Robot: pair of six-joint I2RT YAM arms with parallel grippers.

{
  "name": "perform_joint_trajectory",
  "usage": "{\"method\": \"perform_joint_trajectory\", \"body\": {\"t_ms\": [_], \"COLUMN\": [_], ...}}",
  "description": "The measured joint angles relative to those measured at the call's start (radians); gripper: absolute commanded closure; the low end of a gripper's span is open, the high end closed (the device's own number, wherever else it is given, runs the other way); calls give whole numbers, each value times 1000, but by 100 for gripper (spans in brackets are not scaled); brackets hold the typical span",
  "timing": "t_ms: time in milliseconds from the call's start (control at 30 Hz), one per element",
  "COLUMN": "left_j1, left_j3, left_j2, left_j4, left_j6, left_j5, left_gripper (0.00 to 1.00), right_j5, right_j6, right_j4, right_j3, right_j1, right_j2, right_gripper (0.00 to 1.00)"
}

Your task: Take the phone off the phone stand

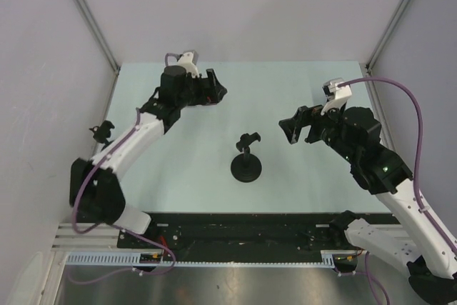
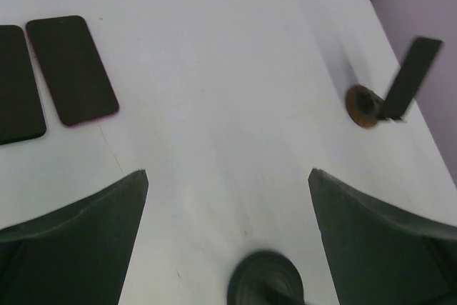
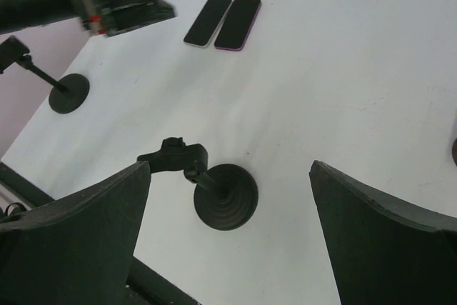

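The way from the robot's open left gripper to the empty black stand in the middle of the table (image 1: 246, 168) is clear, so the gripper should move next until its fingers are on both sides of the clamp head (image 1: 248, 140).
The phone (image 2: 410, 76) is a dark slab leaning upright in a phone stand with a brown round base (image 2: 363, 105), at the right of the left wrist view, well beyond my left gripper (image 2: 227, 173). That gripper is open and empty over bare table. In the top view it hangs just left (image 1: 218, 91) of centre. The phone and its stand are hidden there. My right gripper (image 3: 230, 166) is also open and empty, hovering right of centre (image 1: 291, 130) above a black stand.
An empty black stand (image 1: 246, 161) with a clamp head (image 3: 171, 156) stands mid-table. Another empty black stand (image 3: 68, 92) is at the left. Two phones (image 2: 71, 69) (image 3: 238, 23) lie flat side by side at the far side of the table. Grey walls enclose the table.
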Motion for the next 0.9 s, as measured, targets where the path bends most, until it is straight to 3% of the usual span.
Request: {"method": "perform_joint_trajectory", "body": {"t_ms": [200,333,600,900], "left_j1": [-177,-337,-591,-649], "left_j3": [-173,-238,-246,-253], "left_j2": [-312,-419,-441,-396], "left_j4": [0,-23,-163,-252], "left_j6": [21,16,-2,-38], "left_j5": [-107,-206,-446,-537], "left_gripper": [0,0,0,9], "right_j5": [71,113,159,158], "right_j6": [-3,-3,4,46], "right_j4": [-1,0,1,9], "right_j3": [0,-1,-3,-39], "right_j1": [0,0,-1,-1], "right_j2": [41,68,113,113], "right_gripper": [2,3,4,4]}}
